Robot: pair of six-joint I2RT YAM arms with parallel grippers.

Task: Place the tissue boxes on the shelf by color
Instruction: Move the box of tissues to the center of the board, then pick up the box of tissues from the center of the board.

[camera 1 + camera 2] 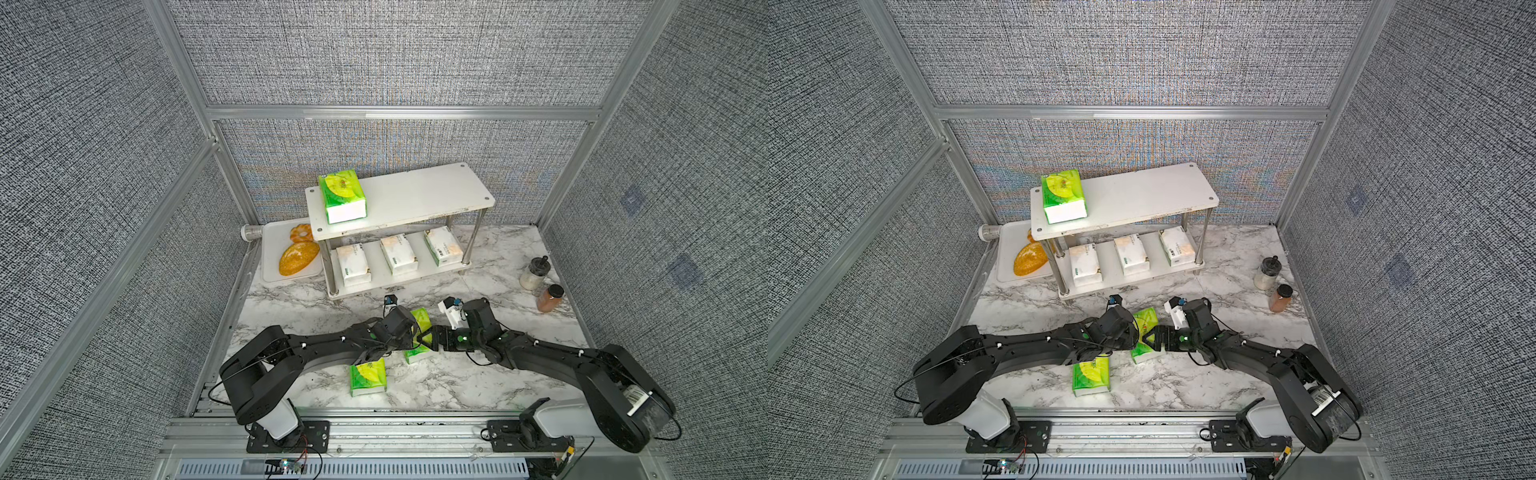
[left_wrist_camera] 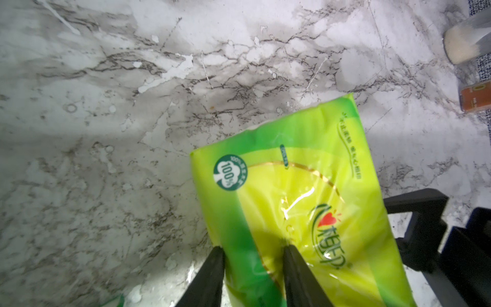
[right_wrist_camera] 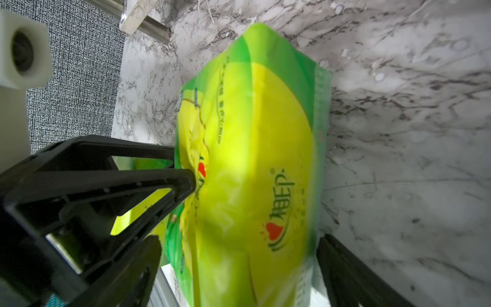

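My right gripper should close on the tissue box across its body [image 3: 248, 204] and take it over before putting it on the shelf, because my left gripper pinches just an edge of the tilted tissue box [image 2: 251, 263].
A green-and-yellow tissue box [image 2: 292, 172] is tilted above the marble table at centre, between both arms. My left gripper [image 2: 252, 248] is shut on its edge, pinching the wrapper. My right gripper [image 3: 240, 239] is open, with one finger on each side of the same box [image 3: 265, 133] and small gaps showing. A second green box [image 1: 368, 377] lies on the table nearer the front. The shelf [image 1: 424, 195] stands at the back. A green box [image 1: 343, 195] sits at the left end of its upper board. Three white boxes [image 1: 399, 253] lie in a row on the lower board.
A white tray [image 1: 270, 249] with bread [image 1: 298, 257] lies left of the shelf. Two spice jars [image 1: 534, 272] [image 1: 550, 297] stand at the table's right edge. Grey fabric walls on an aluminium frame enclose the table on three sides.
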